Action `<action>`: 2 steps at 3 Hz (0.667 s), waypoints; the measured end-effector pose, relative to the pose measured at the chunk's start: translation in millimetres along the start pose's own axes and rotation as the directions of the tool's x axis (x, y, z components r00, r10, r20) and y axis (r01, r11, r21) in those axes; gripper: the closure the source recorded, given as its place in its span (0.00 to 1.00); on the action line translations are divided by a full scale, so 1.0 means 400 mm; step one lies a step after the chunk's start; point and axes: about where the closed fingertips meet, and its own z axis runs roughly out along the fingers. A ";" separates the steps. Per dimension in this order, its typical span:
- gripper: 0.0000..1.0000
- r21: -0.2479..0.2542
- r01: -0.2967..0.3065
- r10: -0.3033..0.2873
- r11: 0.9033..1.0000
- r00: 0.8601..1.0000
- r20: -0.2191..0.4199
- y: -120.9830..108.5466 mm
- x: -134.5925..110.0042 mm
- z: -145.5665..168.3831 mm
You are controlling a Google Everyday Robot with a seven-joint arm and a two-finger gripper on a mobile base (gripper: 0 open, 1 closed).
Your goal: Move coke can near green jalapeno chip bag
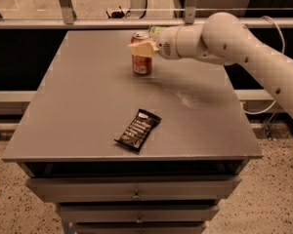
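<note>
The robot's gripper has the coke can upright [141, 64] and close to the green jalapeno chip bag [156, 28], so it should keep going toward the bag and let go of the can beside it.
The coke can [142, 62] is red-orange with a silver top and stands upright near the back middle of the grey table [88, 111]. My gripper [142, 48] is shut on the can's upper part, reaching in from the right. Only a small green edge of the green jalapeno chip bag [156, 29] shows at the table's back edge, just behind the gripper; my arm hides the remainder.
A black snack bar wrapper [137, 129] lies flat near the table's front middle. A pale smudge [188, 99] marks the tabletop at the right. A railing runs behind the table. Drawers sit below the front edge.
</note>
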 end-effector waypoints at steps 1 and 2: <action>1.00 0.076 -0.030 0.030 0.997 1.000 -0.004 -0.090 0.023 -0.045; 1.00 0.076 -0.030 0.030 0.997 1.000 -0.004 -0.091 0.018 -0.047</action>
